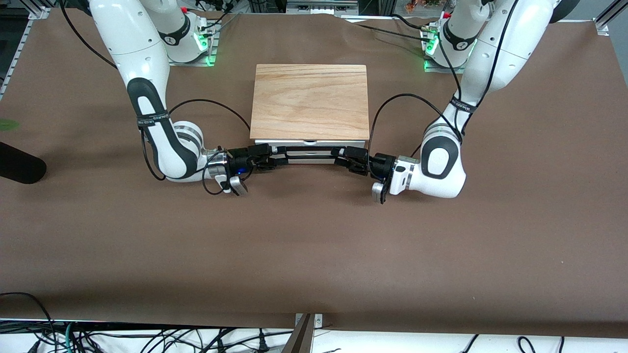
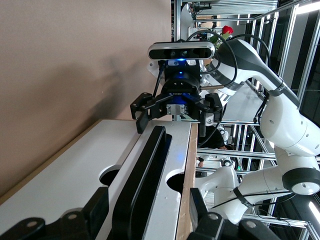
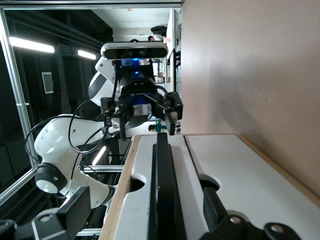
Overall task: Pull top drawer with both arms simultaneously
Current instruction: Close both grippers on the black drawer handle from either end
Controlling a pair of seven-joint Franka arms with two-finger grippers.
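Note:
I expect the top drawer will slide straight out alone when I pull the black handle, because a dark seam runs between the white fronts.
The box's top drawer shows its white front just under the wood-grain lid, with the black handle running along it. Both arms reach in low from either end of that front. My left gripper is open, with the handle between its fingers and a gap on each side. My right gripper is also open and straddles the same handle from the right arm's end. Each wrist view shows the other gripper facing it along the bar.
The second white drawer front lies below the top one. The box stands on a brown table cover. A black object pokes in at the right arm's end of the table. Cables hang along the table's near edge.

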